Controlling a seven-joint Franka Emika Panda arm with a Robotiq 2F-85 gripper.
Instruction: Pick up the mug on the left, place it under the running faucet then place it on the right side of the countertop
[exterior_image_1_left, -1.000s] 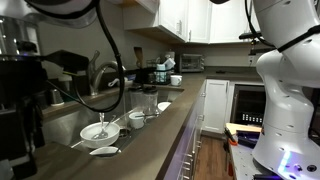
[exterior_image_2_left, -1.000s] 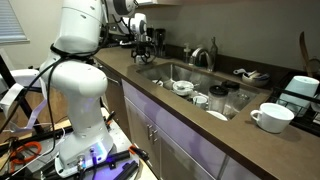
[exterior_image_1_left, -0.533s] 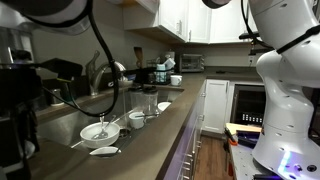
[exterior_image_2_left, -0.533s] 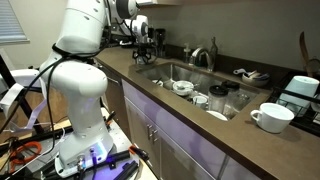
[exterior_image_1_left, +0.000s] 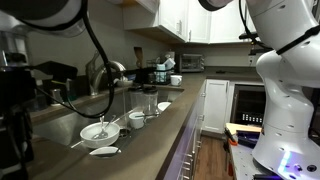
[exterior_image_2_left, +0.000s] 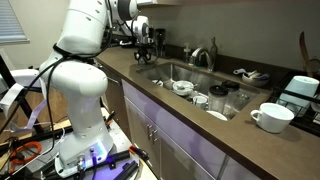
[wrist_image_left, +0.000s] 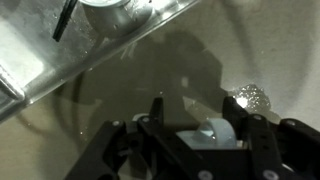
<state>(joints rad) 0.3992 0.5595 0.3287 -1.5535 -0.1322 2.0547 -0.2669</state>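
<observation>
The white mug (wrist_image_left: 222, 132) is off-center between my gripper's open fingers. Next, my gripper centers its fingers on the mug's handle (wrist_image_left: 205, 140) and closes before it lifts the mug.
In the wrist view the white mug (wrist_image_left: 212, 133) stands on the dark countertop (wrist_image_left: 120, 110), between my gripper's (wrist_image_left: 206, 118) two black fingers. One finger is against the mug's side. The other shows a small gap, so the jaws look open around it. The gripper body hides the lower part of the mug. In an exterior view my gripper (exterior_image_2_left: 143, 47) is low over the far end of the countertop (exterior_image_2_left: 190, 125), beyond the sink. The arched silver faucet (exterior_image_2_left: 203, 55) stands behind the basin and also shows in an exterior view (exterior_image_1_left: 100, 72).
The steel sink (exterior_image_2_left: 170, 70) holds small white cups and dishes (exterior_image_2_left: 185, 88); its corner shows in the wrist view (wrist_image_left: 60, 50). Another white mug (exterior_image_2_left: 268, 117) sits on the counter's near end by a dark dish rack (exterior_image_2_left: 300, 92). Bottles and clutter stand near my gripper.
The cable hanging from the arm has swung a little in an exterior view. The gripper has stayed at the far end of the counter.
</observation>
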